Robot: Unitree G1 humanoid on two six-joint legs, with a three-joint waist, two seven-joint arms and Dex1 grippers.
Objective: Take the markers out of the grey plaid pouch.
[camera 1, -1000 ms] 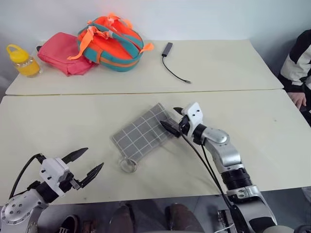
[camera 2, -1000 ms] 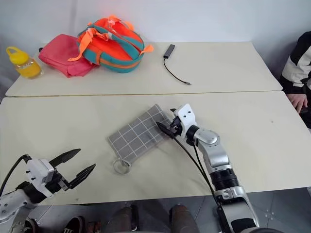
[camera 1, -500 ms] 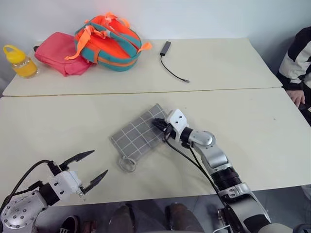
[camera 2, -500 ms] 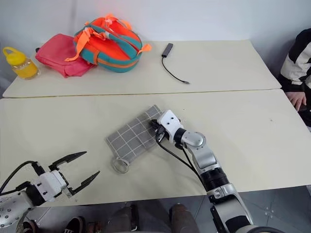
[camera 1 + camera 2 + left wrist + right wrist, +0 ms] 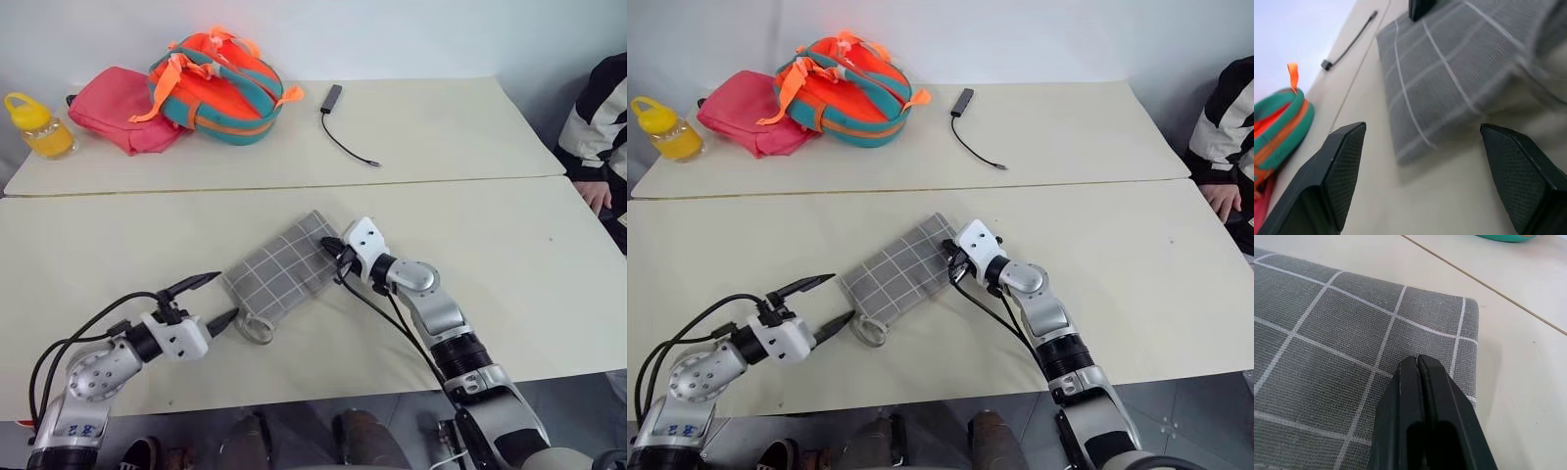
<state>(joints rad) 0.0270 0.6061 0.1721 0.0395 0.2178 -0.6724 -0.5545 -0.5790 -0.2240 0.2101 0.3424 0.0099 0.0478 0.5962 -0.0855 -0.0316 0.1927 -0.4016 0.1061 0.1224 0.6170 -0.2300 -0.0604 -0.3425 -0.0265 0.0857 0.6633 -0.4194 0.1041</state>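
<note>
The pouch's ring end (image 5: 257,326) is loose and the robot's right gripper is at the pouch's far end, so next the left gripper clamps the cloth (image 5: 239,300) next to the ring before the pouch opens.
The grey plaid pouch (image 5: 284,272) lies flat on the near table, with its grey cloth loop (image 5: 258,330) at the near end. My right gripper (image 5: 338,257) is shut, its tips pressed together on the pouch's fabric by the far right corner (image 5: 1418,360). I cannot tell if cloth is pinched between them. My left gripper (image 5: 223,297) is open and held level just left of the loop end; the pouch (image 5: 1449,73) lies beyond its spread fingers (image 5: 1342,161). The markers are hidden.
On the far table sit a yellow bottle (image 5: 34,122), a pink bag (image 5: 122,106), an orange-teal backpack (image 5: 220,86) and a black cable with a grey adapter (image 5: 345,127). A person's sleeve and hand (image 5: 596,147) are at the right edge.
My right gripper went from open to shut on the pouch's right end. My left gripper rolled and moved forward and right, up to the pouch's loop end.
</note>
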